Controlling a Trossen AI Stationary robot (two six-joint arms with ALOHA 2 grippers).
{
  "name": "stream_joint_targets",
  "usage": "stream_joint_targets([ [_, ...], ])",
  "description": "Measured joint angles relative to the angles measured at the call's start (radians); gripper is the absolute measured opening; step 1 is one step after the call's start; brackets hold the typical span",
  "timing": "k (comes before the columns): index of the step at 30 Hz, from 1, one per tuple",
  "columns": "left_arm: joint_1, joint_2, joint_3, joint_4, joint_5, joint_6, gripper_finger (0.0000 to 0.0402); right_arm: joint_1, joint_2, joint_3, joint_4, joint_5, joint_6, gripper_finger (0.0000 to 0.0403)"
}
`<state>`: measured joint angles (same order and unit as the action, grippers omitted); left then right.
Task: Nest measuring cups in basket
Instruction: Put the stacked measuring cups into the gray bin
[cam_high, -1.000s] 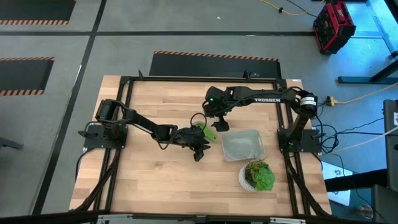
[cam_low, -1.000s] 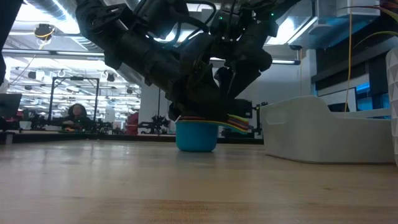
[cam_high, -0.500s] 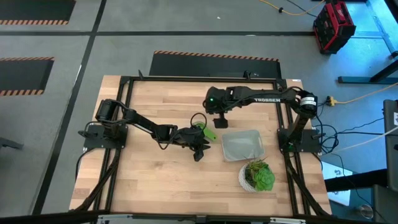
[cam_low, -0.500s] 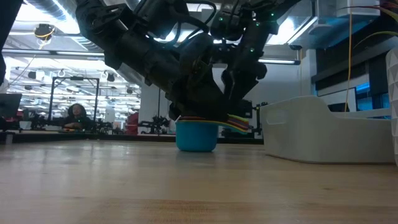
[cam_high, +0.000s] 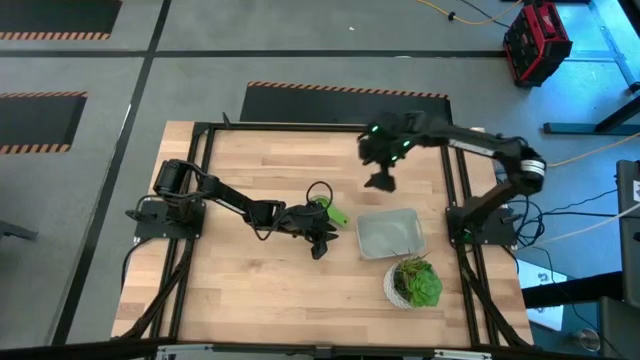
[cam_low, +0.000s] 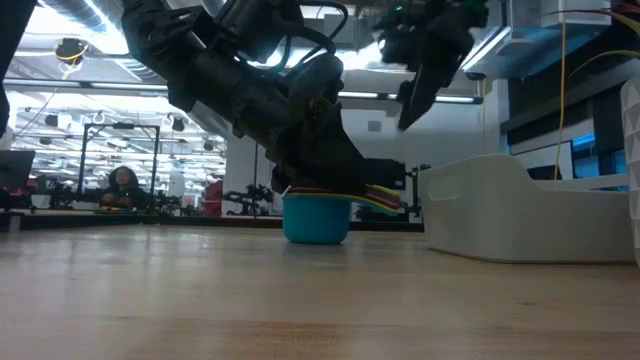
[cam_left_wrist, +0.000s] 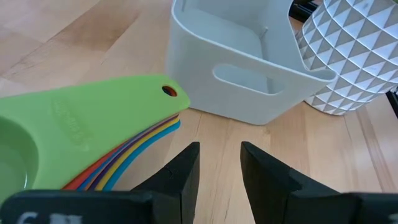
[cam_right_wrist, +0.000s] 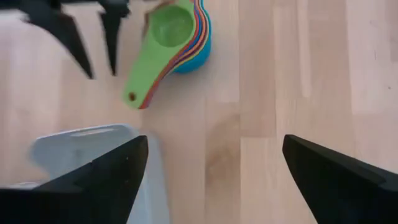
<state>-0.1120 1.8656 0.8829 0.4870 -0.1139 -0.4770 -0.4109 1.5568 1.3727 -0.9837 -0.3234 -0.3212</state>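
Note:
Next, I move my left gripper away while my right gripper comes down to the stacked handles, because my left gripper is crowding the nested cups, whose handles point toward the basket.
The measuring cups stand nested in one stack on the table, green on top, blue at the bottom. Their handles fan out toward the light-gray basket, which holds nothing. My left gripper sits low beside the stack on its near side. It is open a little, with nothing between the fingers. My right gripper hangs wide open and high over the table, on the far side of the cups and basket.
A round white patterned pot with a green plant stands just near-side of the basket, close to the table's right near corner. Bare wood lies to the left of and near-side of my left arm. Dark frame rails run along the table's edges.
My right gripper has risen from low beside the cup stack and swung toward the table's far right, rolling somewhat as it went. The stack of cups and my left gripper have stayed where they were.

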Motion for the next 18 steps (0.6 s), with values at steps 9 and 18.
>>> stream_joint_targets([
  [9, 0.000, 0.000, 0.000, 0.000, 0.000, 0.000, 0.0110, -0.231, -0.107, 0.000, -0.056, -0.484, -0.049, 0.0375],
  [18, 0.002, 0.000, 0.000, 0.000, 0.000, 0.000, 0.0110, -0.364, -0.053, -0.004, -0.057, -0.648, -0.073, 0.0375],
])
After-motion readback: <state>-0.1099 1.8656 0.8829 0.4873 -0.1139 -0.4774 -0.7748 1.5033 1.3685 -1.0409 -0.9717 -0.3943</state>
